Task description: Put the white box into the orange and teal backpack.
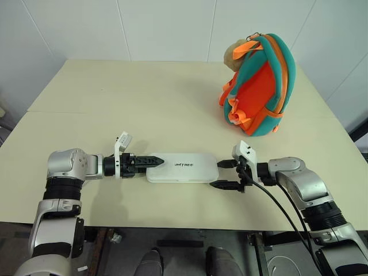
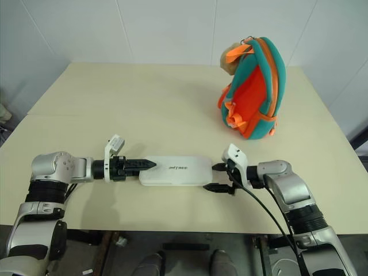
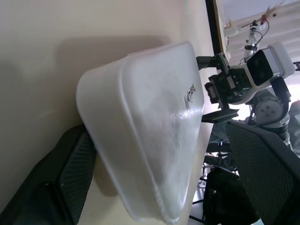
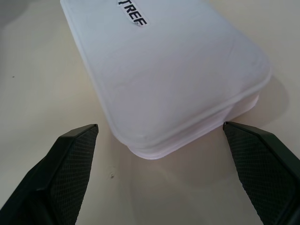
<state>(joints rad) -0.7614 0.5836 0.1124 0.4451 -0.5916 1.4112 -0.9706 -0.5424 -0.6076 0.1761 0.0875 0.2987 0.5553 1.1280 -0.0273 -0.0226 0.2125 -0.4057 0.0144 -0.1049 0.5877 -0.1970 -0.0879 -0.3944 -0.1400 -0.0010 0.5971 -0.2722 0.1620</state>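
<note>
The white box's end is slanted between my left gripper's open fingers. Next, my left gripper clamps that end of the box squarely so that my right gripper is free for the backpack.
The white box lies flat near the table's front edge, lettering up. My left gripper is at its left end, open, with its fingers stacked one over the other. In the left wrist view that end of the box sits between the fingers. My right gripper is open at the box's right end, one fingertip on either side of the corner. In the right wrist view the box lies just ahead of the pads. The orange and teal backpack stands upright at the back right.
A tan plush toy hangs at the backpack's top. The beige table stretches wide between box and backpack. A black cable trails from my right wrist over the front edge. White walls close in behind the table.
</note>
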